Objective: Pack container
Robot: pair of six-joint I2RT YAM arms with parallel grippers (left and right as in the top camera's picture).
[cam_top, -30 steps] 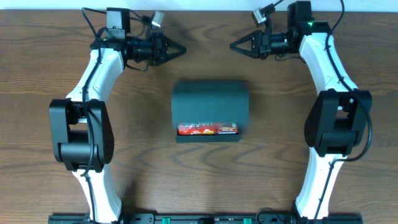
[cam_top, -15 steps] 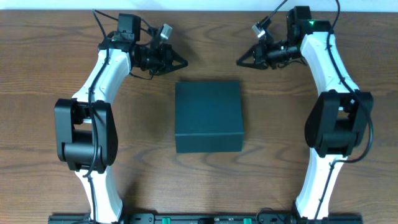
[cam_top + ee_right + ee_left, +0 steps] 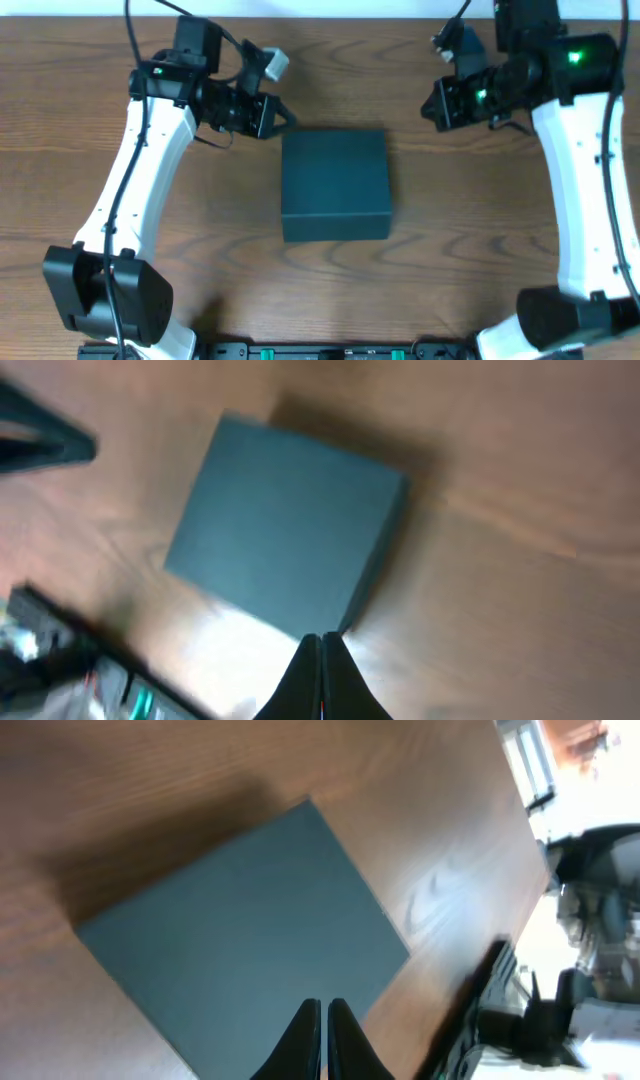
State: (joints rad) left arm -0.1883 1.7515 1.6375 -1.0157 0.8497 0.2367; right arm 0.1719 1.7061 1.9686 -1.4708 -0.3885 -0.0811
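Note:
The box's near side (image 3: 337,228) sticks out past its lid, so my left gripper should return and press on the lid (image 3: 342,188) while my right gripper pushes the box's near side.
The container (image 3: 335,185) is a dark teal box lying flat in the middle of the wooden table with its lid down. It also shows in the left wrist view (image 3: 250,920) and the right wrist view (image 3: 285,525). My left gripper (image 3: 288,118) hovers off the box's far left corner, shut and empty, its tips (image 3: 322,1006) pressed together above the lid. My right gripper (image 3: 432,106) hangs to the far right of the box, apart from it, also shut with nothing held (image 3: 320,638).
The table's far edge (image 3: 320,12) runs along the top of the overhead view. Both arm bases stand at the near edge, left (image 3: 110,300) and right (image 3: 550,315). Bare wood (image 3: 450,230) surrounds the box on every side.
The box lid, partly raised a second ago with a red packet showing inside, now lies shut. Both arms have lifted; the right gripper has swung outward from the box, and the left has come nearer to it.

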